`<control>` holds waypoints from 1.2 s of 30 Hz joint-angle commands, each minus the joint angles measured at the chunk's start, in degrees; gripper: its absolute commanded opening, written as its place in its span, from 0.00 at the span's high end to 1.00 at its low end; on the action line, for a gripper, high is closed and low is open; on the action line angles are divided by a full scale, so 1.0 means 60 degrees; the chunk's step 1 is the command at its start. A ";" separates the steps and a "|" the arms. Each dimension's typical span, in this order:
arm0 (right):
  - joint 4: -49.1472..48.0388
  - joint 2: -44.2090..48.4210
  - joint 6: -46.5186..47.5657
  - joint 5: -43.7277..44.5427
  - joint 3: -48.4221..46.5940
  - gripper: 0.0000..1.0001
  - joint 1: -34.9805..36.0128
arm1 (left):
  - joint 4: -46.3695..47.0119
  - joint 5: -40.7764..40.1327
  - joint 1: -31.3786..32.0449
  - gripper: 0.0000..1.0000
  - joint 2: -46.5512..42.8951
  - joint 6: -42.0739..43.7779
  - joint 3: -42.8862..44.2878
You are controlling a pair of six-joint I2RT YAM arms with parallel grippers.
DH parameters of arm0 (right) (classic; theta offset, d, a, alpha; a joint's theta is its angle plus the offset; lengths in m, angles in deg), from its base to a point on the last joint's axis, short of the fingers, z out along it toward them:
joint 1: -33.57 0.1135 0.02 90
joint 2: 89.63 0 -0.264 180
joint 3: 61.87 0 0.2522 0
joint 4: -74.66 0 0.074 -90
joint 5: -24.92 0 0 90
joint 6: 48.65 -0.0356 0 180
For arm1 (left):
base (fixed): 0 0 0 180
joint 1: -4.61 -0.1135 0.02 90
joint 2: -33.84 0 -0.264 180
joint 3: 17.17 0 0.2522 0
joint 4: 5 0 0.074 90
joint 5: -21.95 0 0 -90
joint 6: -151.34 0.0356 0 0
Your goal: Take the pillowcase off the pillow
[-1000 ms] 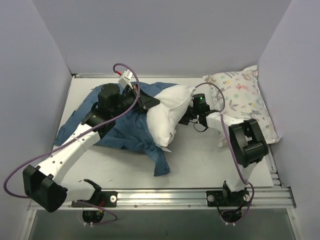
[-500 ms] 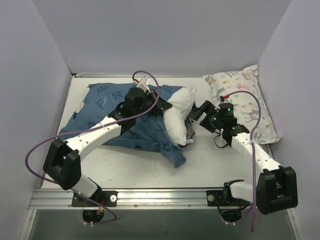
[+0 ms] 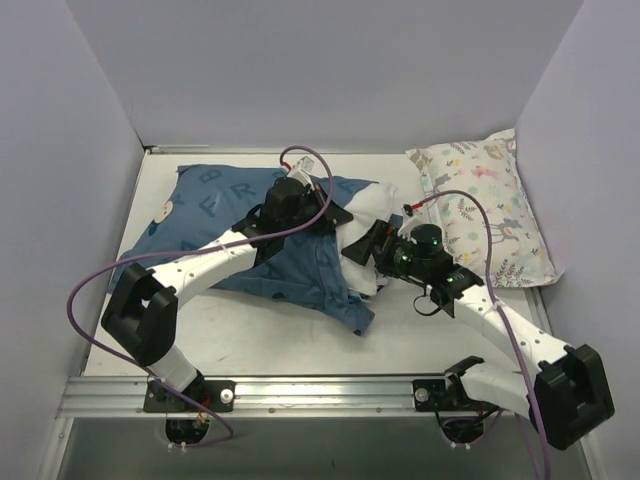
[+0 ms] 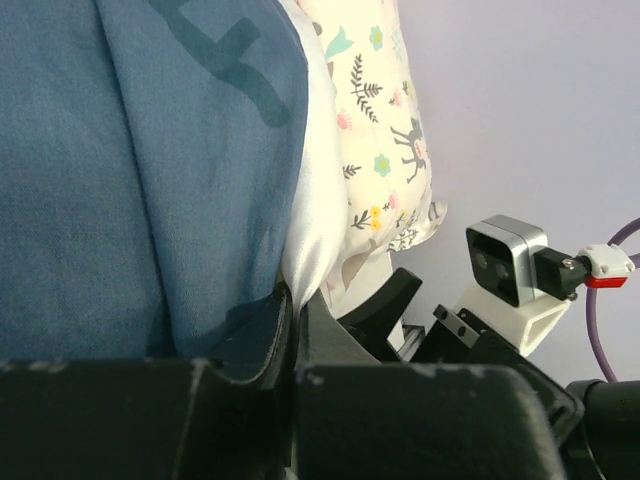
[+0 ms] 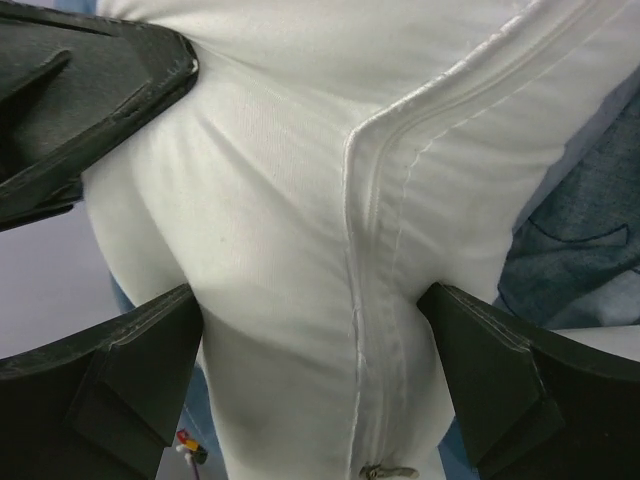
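A white pillow fold [image 4: 310, 258] joins the pillowcase's open edge in my left gripper, so it should pull the pillowcase's far end [image 3: 195, 212] while my right gripper holds the pillow.
The dark blue pillowcase [image 3: 225, 215] lies spread over most of the white pillow, whose end [image 3: 368, 203] sticks out at the right. My left gripper [image 3: 335, 215] is at the pillowcase's open edge. In the left wrist view it [image 4: 297, 300] is shut on the blue pillowcase [image 4: 130, 180], with a thin white fold in the pinch. My right gripper [image 3: 362, 250] is at the pillow's exposed end. In the right wrist view it [image 5: 310, 310] is open around the white pillow [image 5: 300, 170], which bulges between the fingers. Blue pillowcase [image 5: 575, 235] shows at the right.
A smaller white pillow with pastel animal print [image 3: 485, 205] lies at the back right against the wall; it also shows in the left wrist view [image 4: 375, 150]. The right arm's wrist camera [image 4: 505, 260] is close beside my left gripper. Purple-grey walls enclose the table [image 3: 440, 330].
The pillowcase now covers somewhat more of the pillow than one second ago. My left gripper moved right along the open edge. My right gripper swung left onto the pillow's end.
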 commanded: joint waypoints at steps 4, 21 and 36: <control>-0.0639 -0.0985 0.0492 0.0952 -0.0028 0.00 0.0765 | 0.0853 0.0079 0.0183 1.00 -0.0023 -0.0315 0.0915; 0.1116 -0.0445 0.0623 0.2698 -0.2035 1.00 0.0415 | -0.2162 0.0592 0.0345 0.23 -0.0168 0.2539 0.3669; 0.2274 -0.1322 0.1195 0.2302 -0.4510 1.00 0.0297 | -0.7921 -0.5986 -0.0620 0.21 -0.4518 0.1752 -0.0235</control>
